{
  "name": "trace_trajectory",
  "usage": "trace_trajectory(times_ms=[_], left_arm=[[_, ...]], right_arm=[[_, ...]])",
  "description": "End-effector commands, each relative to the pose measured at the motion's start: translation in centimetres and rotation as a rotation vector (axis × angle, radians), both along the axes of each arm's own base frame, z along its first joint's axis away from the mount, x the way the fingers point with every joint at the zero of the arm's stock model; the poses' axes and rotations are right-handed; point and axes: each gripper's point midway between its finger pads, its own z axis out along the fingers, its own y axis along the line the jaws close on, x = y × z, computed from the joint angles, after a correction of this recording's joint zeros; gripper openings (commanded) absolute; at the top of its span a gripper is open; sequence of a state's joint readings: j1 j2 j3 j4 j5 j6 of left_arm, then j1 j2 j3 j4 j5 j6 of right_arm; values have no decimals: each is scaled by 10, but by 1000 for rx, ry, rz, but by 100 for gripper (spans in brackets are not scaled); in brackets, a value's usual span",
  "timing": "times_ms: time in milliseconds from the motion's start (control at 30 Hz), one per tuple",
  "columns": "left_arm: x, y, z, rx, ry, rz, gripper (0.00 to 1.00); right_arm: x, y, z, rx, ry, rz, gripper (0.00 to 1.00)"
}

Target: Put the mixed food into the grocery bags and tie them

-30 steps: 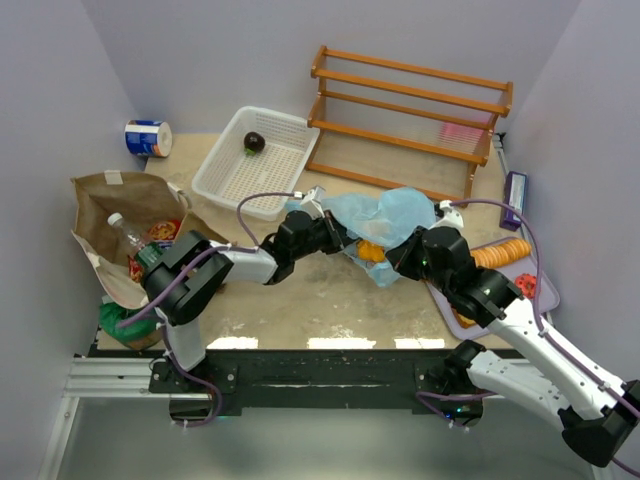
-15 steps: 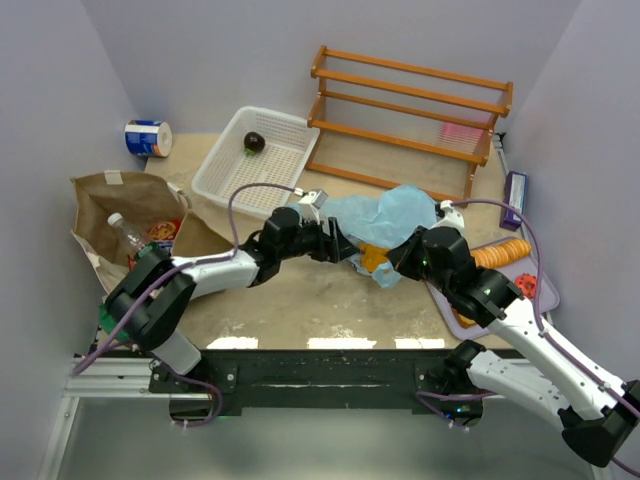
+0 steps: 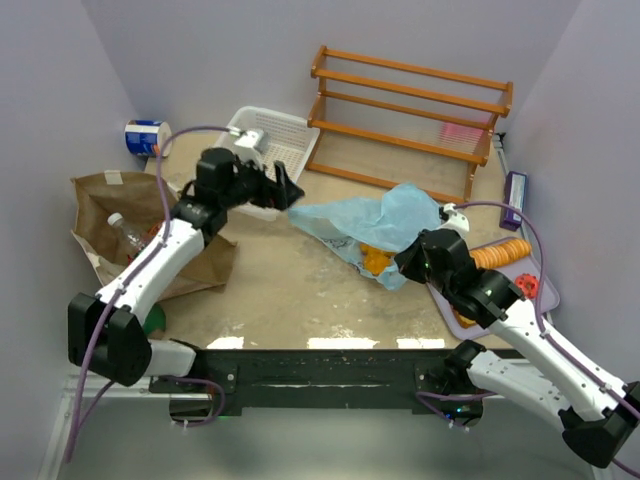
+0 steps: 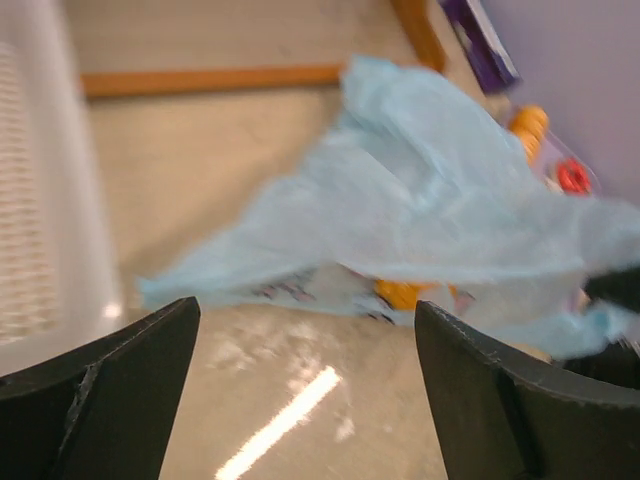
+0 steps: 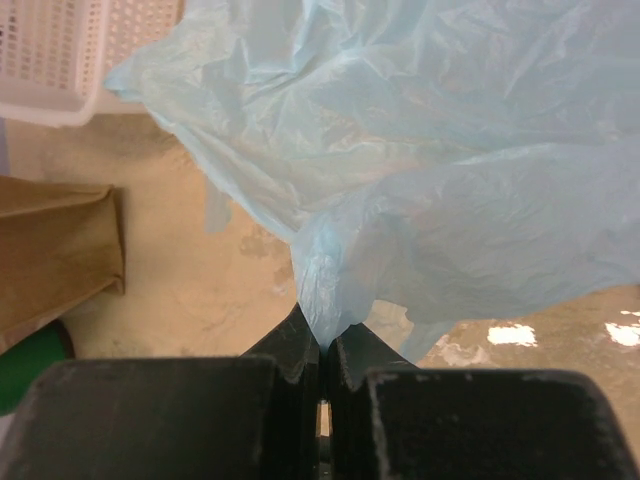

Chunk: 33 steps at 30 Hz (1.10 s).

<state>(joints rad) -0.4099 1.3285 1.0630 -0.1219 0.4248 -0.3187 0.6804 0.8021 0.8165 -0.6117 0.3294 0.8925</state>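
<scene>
I should continue to move my left gripper into the basket [image 3: 284, 142], which is open, and close it on food while my right gripper holds the light blue bag's edge [image 3: 391, 278].
The light blue plastic bag [image 3: 375, 218] lies crumpled at mid-table, with orange toy food [image 3: 372, 256] showing through it. My right gripper [image 3: 408, 262] is shut on a pinched fold of this bag's near edge [image 5: 325, 300]. My left gripper [image 3: 290, 195] hovers open and empty just left of the bag's tip, beside the basket. In the left wrist view the bag [image 4: 430, 210] lies ahead of the spread fingers [image 4: 130, 370]. The brown paper bag [image 3: 110, 215] lies at the left with a clear bottle [image 3: 128, 233] and a red packet [image 3: 163, 232] in its mouth.
A white mesh basket [image 3: 262, 150] stands behind the left gripper. A wooden rack [image 3: 410, 110] fills the back. A blue-and-white can [image 3: 148, 137] lies far left. At the right are a purple tray [image 3: 470, 325] with bread slices [image 3: 500, 252] and a purple box [image 3: 515, 198]. A green round thing [image 3: 152, 320] sits near the left.
My left gripper has opened, let go of the blue bag and swung back left toward the basket. The bag's left end now lies stretched out flat. The right gripper has kept its hold.
</scene>
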Motion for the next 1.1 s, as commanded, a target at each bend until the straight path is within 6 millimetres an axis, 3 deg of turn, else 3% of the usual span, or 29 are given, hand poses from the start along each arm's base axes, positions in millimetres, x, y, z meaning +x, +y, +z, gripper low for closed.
trace_trajectory(times_ms=[0, 33, 67, 100, 133, 167, 200, 267, 333, 367, 400, 467, 500, 733, 767, 833, 1067], left_arm=[[84, 72, -3, 28, 34, 363, 94], [102, 84, -6, 41, 24, 434, 94], [119, 88, 4, 47, -4, 466, 94], [137, 90, -23, 88, 37, 488, 93], [150, 97, -30, 121, 40, 534, 93], [168, 99, -19, 127, 8, 558, 93], [184, 103, -49, 162, 55, 586, 93], [215, 114, -70, 183, 81, 666, 93], [231, 120, -83, 211, 90, 711, 93], [243, 120, -75, 194, 71, 729, 94], [251, 121, -98, 210, 103, 739, 94], [265, 127, -101, 176, 110, 777, 95], [269, 130, -117, 174, 135, 787, 95], [301, 143, -128, -26, 153, 845, 96], [303, 146, -139, -35, 174, 857, 96], [311, 150, -138, -55, 172, 871, 96], [328, 158, -170, -83, 214, 892, 96]], right_arm=[[1, -22, 12, -62, -36, -72, 0], [2, -22, 12, -62, -33, -77, 0], [2, -20, 11, -53, -27, -77, 0], [2, -18, 11, -44, -25, -78, 0], [3, -17, 11, -36, -23, -79, 0], [3, -16, 9, -29, -15, -81, 0], [4, -14, 9, -22, -17, -80, 0], [4, -12, 8, -13, -13, -79, 0], [6, -9, 8, -6, -11, -71, 0], [6, -7, 7, -5, -8, -69, 0], [7, -5, 6, -3, -2, -64, 0], [9, -2, 3, -10, 12, -59, 0], [10, 0, 3, -9, 14, -53, 0], [19, 20, -7, 0, 51, -7, 0], [22, 24, -10, 0, 62, 1, 0], [24, 30, -9, 4, 66, 18, 0], [29, 40, -17, -10, 93, 48, 0]])
